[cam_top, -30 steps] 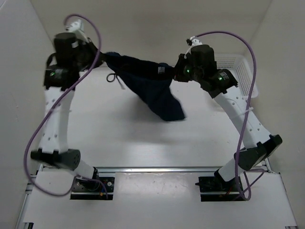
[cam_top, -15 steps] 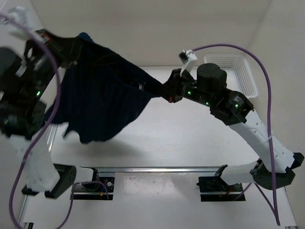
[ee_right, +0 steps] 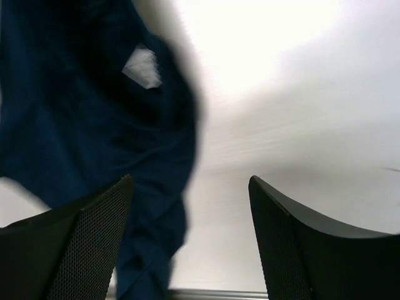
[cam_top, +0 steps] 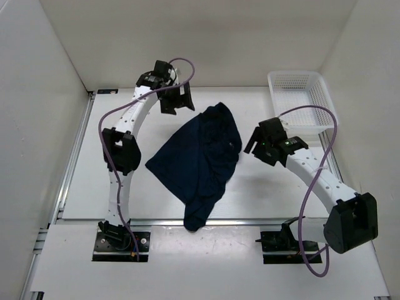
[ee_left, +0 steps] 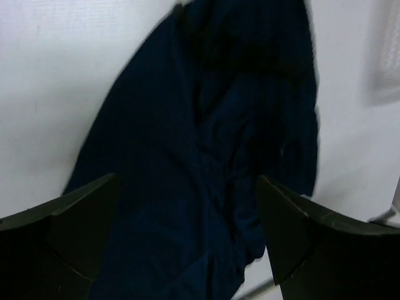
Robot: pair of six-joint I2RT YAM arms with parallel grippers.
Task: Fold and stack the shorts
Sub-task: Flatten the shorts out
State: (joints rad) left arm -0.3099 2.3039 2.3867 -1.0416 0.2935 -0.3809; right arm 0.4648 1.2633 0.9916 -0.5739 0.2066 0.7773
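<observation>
The shorts' edge [ee_right: 182, 103] has a white label [ee_right: 142, 67] just inside it, so I should expect a gathered waistband there when my right gripper pulls.
The dark navy shorts [cam_top: 200, 156] lie loose and crumpled on the white table, running diagonally from the back centre down to the front edge, where one end laps over the rail. My left gripper [cam_top: 179, 102] hovers open just behind and left of their far end; its wrist view looks down on the shorts [ee_left: 206, 144] between wide-apart fingers [ee_left: 75, 219]. To the right of the cloth stands my right gripper [cam_top: 253, 140], open and empty. In its wrist view the shorts [ee_right: 81, 125] with a white label [ee_right: 142, 67] lie to the left.
A white mesh basket [cam_top: 292, 74] stands at the back right corner. White walls close in the table on the left, back and right. The metal rail [cam_top: 250, 220] runs along the front edge.
Both grippers have opened and let go of the shorts, which dropped from being stretched in the air onto the table. Both arms have come down and shifted to the right.
</observation>
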